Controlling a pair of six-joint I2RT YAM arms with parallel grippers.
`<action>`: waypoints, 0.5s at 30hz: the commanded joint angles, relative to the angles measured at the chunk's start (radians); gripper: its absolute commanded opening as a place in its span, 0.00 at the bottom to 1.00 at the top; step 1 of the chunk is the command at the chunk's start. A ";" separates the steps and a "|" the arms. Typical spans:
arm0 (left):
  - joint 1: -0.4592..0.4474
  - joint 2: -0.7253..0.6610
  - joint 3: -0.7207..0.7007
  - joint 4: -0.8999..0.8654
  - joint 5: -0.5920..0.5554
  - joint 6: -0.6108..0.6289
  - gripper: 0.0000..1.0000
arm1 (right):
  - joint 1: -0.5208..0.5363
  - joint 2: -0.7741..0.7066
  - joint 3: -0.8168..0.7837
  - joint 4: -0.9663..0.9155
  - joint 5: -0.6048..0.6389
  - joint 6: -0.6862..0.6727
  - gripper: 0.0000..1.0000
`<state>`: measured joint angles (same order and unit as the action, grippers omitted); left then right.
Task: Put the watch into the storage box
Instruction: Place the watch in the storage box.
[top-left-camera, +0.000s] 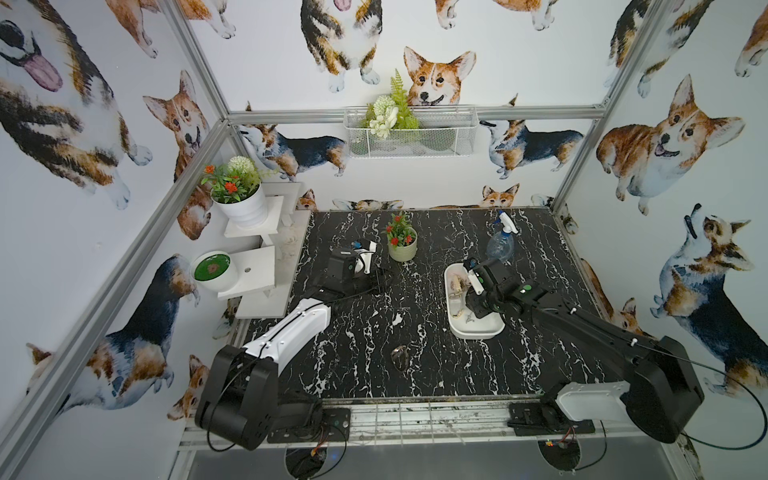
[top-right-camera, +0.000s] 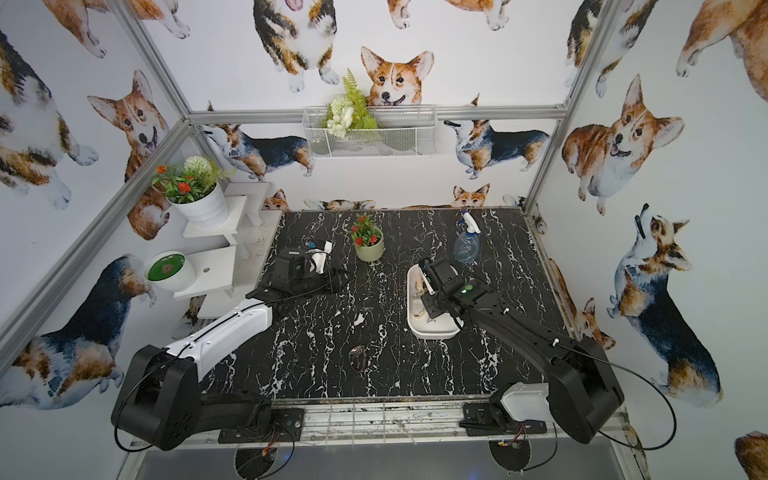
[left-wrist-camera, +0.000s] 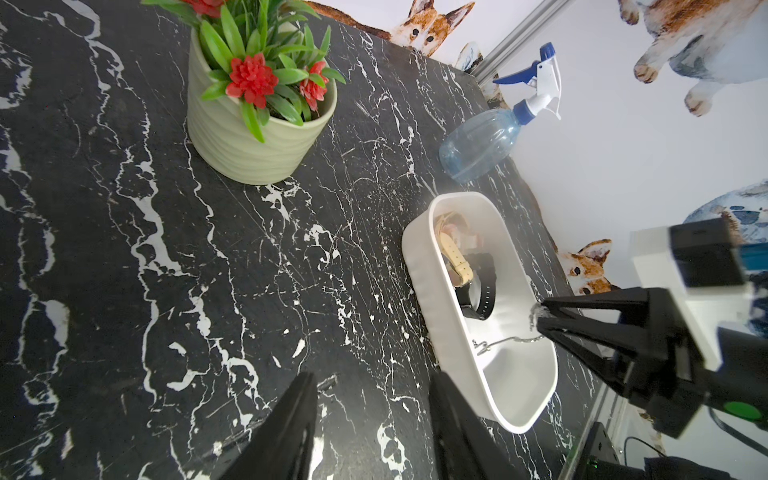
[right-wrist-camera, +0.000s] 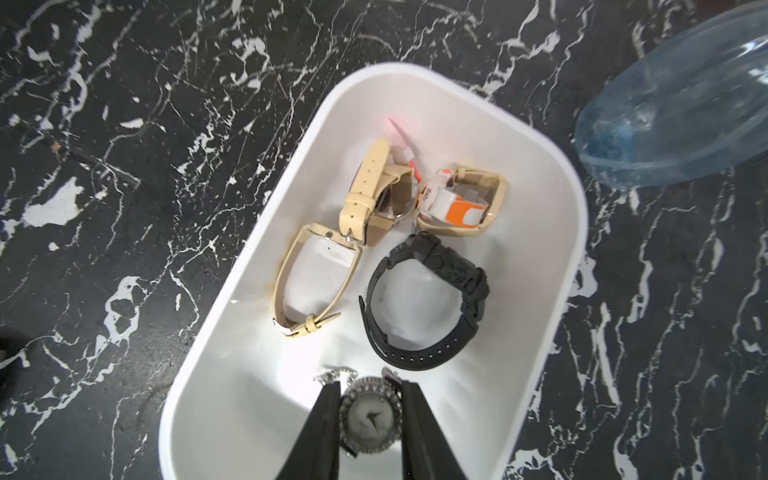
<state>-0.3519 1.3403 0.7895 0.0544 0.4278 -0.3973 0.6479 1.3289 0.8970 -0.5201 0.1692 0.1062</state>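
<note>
I keep lowering the silver watch (right-wrist-camera: 369, 416) with my right gripper, as it hangs over the storage box's clear near end, until it is close to the storage box's bottom (top-left-camera: 477, 323), then let go.
The storage box (right-wrist-camera: 216, 316) is a shallow white tub on the right of the black marble table, seen in both top views (top-left-camera: 473, 332) (top-right-camera: 432, 332). Inside it lie beige-strapped watches (right-wrist-camera: 316, 282) and a black watch (right-wrist-camera: 428, 299). My right gripper (right-wrist-camera: 370, 386) is shut on a silver jewelled watch (right-wrist-camera: 370, 417) and holds it above the tub's near end. The watch's chain (left-wrist-camera: 498, 341) hangs down to the tub floor. My left gripper (left-wrist-camera: 374, 376) stands open and empty over bare table at the back left (top-left-camera: 380, 278).
A small dark oval object (top-left-camera: 401, 356), maybe another watch, lies near the table's front. A green pot with red flowers (top-left-camera: 402, 245) and a blue spray bottle (top-left-camera: 500, 243) stand behind the tub. White shelves with pots (top-left-camera: 257, 266) line the left; a wire-mesh basket (top-left-camera: 409, 133) hangs on the back wall.
</note>
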 joint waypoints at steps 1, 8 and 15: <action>0.001 -0.013 -0.004 0.003 -0.007 0.013 0.49 | 0.001 0.034 -0.018 0.045 -0.042 0.048 0.12; 0.001 -0.018 -0.008 -0.008 -0.021 0.026 0.49 | 0.001 0.094 -0.034 0.095 -0.074 0.070 0.15; 0.001 -0.025 -0.014 -0.007 -0.038 0.029 0.50 | 0.001 0.160 0.006 0.062 -0.080 0.088 0.22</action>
<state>-0.3519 1.3220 0.7815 0.0479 0.4015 -0.3824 0.6479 1.4746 0.8883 -0.4583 0.1001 0.1646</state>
